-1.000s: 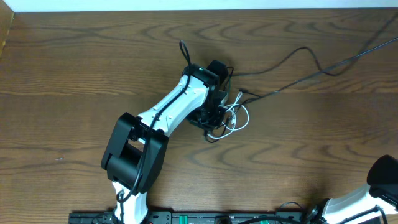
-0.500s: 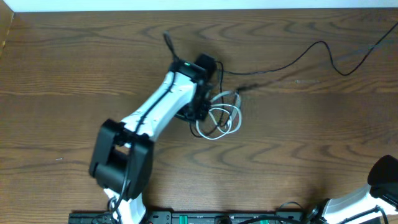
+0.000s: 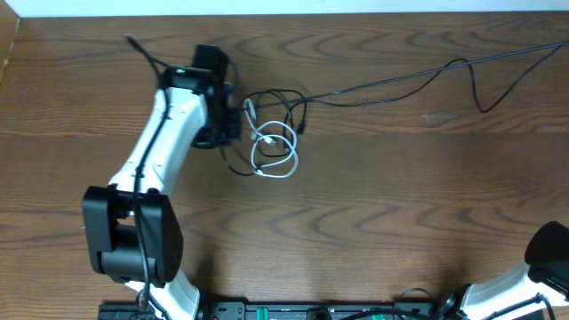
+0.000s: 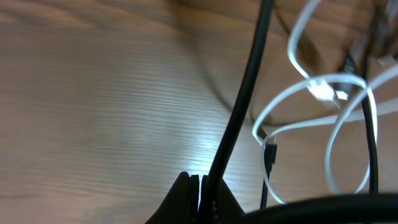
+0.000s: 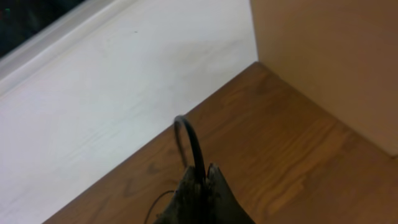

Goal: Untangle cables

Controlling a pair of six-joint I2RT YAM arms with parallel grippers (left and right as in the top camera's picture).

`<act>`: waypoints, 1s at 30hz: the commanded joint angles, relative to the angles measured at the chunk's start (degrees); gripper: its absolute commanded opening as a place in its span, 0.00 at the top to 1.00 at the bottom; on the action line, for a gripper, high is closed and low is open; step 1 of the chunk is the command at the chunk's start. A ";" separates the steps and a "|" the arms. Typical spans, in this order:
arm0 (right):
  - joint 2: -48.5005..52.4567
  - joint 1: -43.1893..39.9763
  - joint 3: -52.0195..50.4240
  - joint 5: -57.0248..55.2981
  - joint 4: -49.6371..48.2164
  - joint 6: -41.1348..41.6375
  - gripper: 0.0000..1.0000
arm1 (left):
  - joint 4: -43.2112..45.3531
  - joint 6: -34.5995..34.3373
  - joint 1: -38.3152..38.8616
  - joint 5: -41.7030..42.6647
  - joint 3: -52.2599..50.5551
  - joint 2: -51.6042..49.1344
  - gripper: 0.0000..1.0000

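The white cable's loops wind around the taut black cable (image 3: 382, 83), so my left gripper should lift its end up and outward before my right gripper lifts the white loops (image 3: 283, 140).
My left gripper (image 3: 228, 125) sits left of centre at the back of the table, shut on a long black cable (image 4: 244, 106) that runs up from its closed fingertips (image 4: 200, 196). Just right of it lies the tangle: a short white cable (image 3: 276, 153) in loops, wound with thin black cables (image 3: 286, 100). The white loops and a small plug also show in the left wrist view (image 4: 323, 92). A long black cable (image 3: 400, 82) leads off to the far right edge. My right gripper (image 5: 202, 179) is shut on a black cable (image 5: 189, 140) that arches above it.
Wooden table (image 3: 382, 222). The right arm's base (image 3: 547, 262) is at the front right corner. A black cable tail (image 3: 135, 43) sticks out at the back left. The right wrist view shows a table edge, a white surface (image 5: 93, 106) and a tan panel (image 5: 336, 56).
My left gripper has moved left and toward the back of the table, dragging the tangle with it. The white loops have opened out and the long black cable is drawn straighter to the right.
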State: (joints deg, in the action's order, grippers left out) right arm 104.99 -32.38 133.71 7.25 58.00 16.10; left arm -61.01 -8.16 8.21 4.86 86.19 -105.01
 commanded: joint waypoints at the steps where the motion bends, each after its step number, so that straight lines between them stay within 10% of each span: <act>1: -0.72 -1.07 0.31 -6.82 -0.15 -0.07 0.99 | 0.50 -2.21 -4.98 -5.46 0.39 0.11 0.93; 13: -0.70 -0.50 -4.28 1.77 -1.05 -3.17 0.98 | 3.72 7.54 -6.84 0.59 0.42 0.20 0.93; 20: -0.72 2.47 -5.53 14.01 0.98 -11.37 0.43 | 3.76 10.12 -3.21 2.54 3.26 5.44 0.92; 30: -0.70 13.11 -5.66 18.86 3.93 -18.60 0.20 | 14.05 11.15 0.02 13.68 5.66 26.60 0.93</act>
State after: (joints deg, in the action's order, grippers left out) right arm 104.97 -22.44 128.44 23.44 61.21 1.34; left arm -48.73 1.87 7.92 11.75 90.24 -84.25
